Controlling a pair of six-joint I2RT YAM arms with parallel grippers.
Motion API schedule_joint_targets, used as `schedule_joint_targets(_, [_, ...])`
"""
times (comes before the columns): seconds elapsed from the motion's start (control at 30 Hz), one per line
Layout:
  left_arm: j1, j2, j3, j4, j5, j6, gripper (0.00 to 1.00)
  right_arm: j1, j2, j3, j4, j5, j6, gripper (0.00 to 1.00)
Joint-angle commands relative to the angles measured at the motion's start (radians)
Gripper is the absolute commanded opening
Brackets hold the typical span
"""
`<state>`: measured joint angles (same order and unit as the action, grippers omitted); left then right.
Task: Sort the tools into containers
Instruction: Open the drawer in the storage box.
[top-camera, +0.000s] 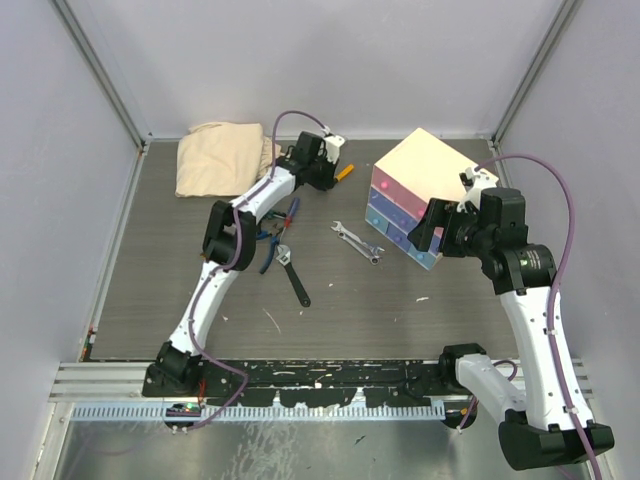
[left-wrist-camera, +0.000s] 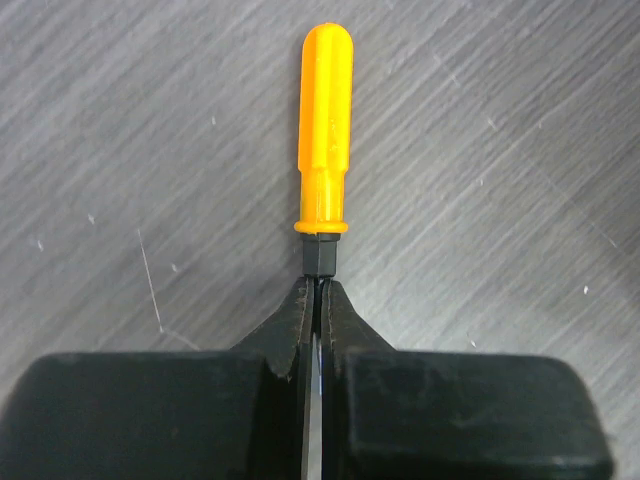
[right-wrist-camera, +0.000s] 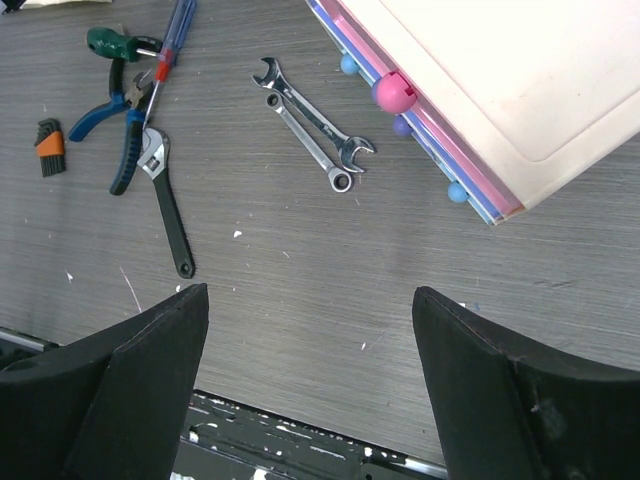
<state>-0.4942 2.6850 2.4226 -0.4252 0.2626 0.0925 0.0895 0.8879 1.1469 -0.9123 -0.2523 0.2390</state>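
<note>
The orange handle (top-camera: 345, 172) clears the fingers and open space (top-camera: 305, 260) lies beside the adjustable wrench, so my left gripper should go there next and let go of the screwdriver.
My left gripper (left-wrist-camera: 319, 288) is shut on the thin metal shaft of the orange-handled screwdriver (left-wrist-camera: 326, 120), whose handle points away from the fingers just above the table. From above, this gripper (top-camera: 326, 168) is at the back of the table with the orange handle (top-camera: 344, 171) sticking out to its right. My right gripper (right-wrist-camera: 310, 295) is open and holds nothing; it hovers beside the cream chest (top-camera: 425, 165). The chest's pink and blue drawers (right-wrist-camera: 455, 150) are pushed in, with the pink knob (right-wrist-camera: 393, 92) showing. Two silver spanners (right-wrist-camera: 310, 120), the adjustable wrench (right-wrist-camera: 165, 195), blue-handled pliers (right-wrist-camera: 115, 125) and the green screwdriver (right-wrist-camera: 115, 42) lie on the table.
A folded beige cloth (top-camera: 222, 158) lies at the back left. A blue-and-red screwdriver (right-wrist-camera: 175, 35) and a small set of hex keys (right-wrist-camera: 48, 145) lie by the pliers. Grey walls close in the table on three sides.
</note>
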Motion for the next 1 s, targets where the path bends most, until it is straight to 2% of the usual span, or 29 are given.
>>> schedule_joint_targets(0.0, [0.003, -0.132, -0.078, -0.066, -0.043, -0.039, 0.00, -0.001, -0.021, 0.008, 0.055, -0.006, 0.002, 0.87])
schedule_joint_targets(0.27, [0.003, -0.402, -0.366, -0.054, -0.122, -0.197, 0.00, -0.002, -0.021, 0.001, 0.099, 0.009, 0.003, 0.87])
schedule_joint_targets(0.47, [-0.011, -0.665, -0.725, 0.024, -0.165, -0.291, 0.00, -0.001, -0.029, -0.024, 0.136, 0.007, 0.023, 0.87])
schedule_joint_targets(0.67, [-0.083, -0.923, -1.041, 0.050, -0.339, -0.341, 0.00, -0.001, -0.039, -0.037, 0.172, 0.028, 0.054, 0.87])
schedule_joint_targets(0.77, [-0.119, -1.029, -1.174, 0.069, -0.373, -0.403, 0.00, -0.001, -0.042, -0.032, 0.181, 0.053, 0.077, 0.88])
schedule_joint_targets(0.97, [-0.265, -1.145, -1.357, 0.102, -0.487, -0.545, 0.00, -0.001, -0.067, -0.059, 0.212, 0.062, 0.121, 0.87])
